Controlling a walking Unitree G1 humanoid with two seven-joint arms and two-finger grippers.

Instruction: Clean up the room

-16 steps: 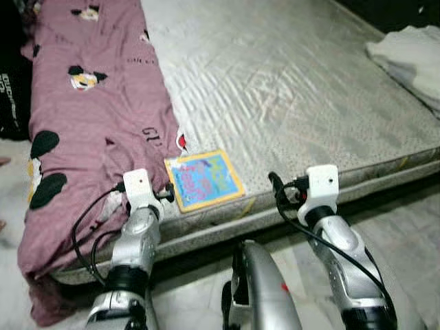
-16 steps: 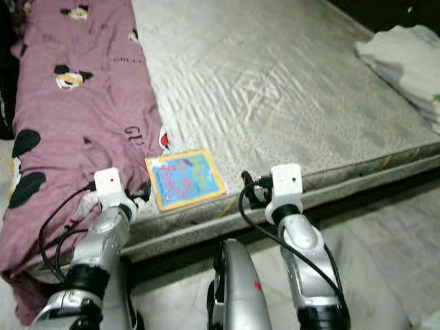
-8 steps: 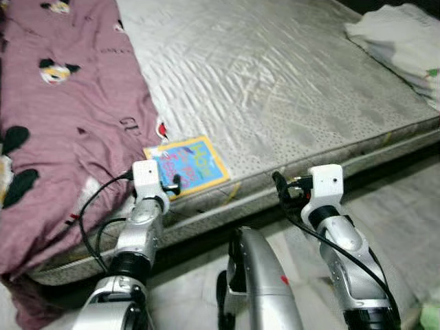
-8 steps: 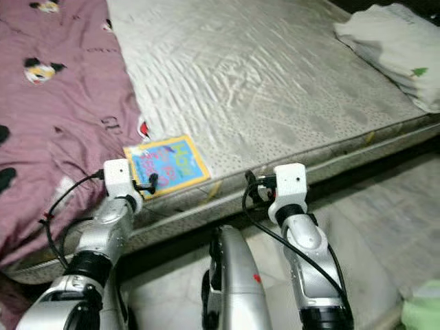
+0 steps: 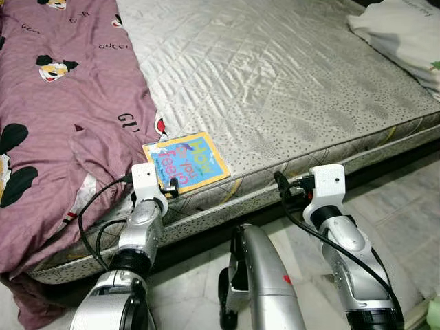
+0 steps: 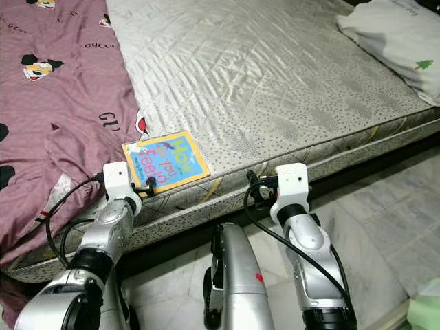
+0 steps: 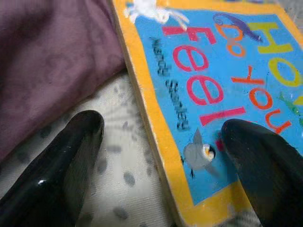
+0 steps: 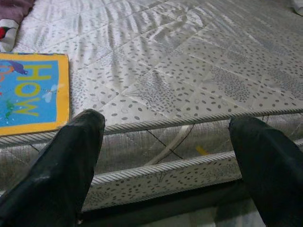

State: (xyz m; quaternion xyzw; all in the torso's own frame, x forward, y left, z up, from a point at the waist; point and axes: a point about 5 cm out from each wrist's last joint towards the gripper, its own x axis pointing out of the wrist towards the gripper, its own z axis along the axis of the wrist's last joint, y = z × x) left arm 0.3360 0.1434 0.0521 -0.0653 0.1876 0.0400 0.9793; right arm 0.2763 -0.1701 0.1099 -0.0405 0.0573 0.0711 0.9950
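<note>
The blue cover (image 5: pixel 187 162) and the pages will stay closed and stiff when the robot lifts the book by its corner, because the book's edge (image 7: pixel 148 130) looks thick and straight.
A children's book (image 5: pixel 187 162) with a yellow border and a blue cover lies flat near the front edge of the grey quilted mattress (image 5: pixel 289 89), beside a purple cartoon-print blanket (image 5: pixel 62 124). My left gripper (image 5: pixel 172 186) is open at the book's near corner. In the left wrist view the book (image 7: pixel 213 71) sits between its fingertips (image 7: pixel 61 165), one over the mattress and one over the cover. My right gripper (image 5: pixel 279 181) hangs open in front of the mattress side, holding nothing. The right wrist view has its fingers (image 8: pixel 66 161) level with the mattress edge (image 8: pixel 156 125).
A white pillow or folded bedding (image 5: pixel 405 34) rests at the mattress's far right. The purple blanket drapes over the bed's left edge down to the floor. Pale marble floor (image 5: pixel 392 192) runs along the bed. A light green object (image 6: pixel 426 313) sits at the bottom right.
The camera has shifted. My left gripper has moved from the blanket's edge onto the book's near corner. The right arm holds about the same pose.
</note>
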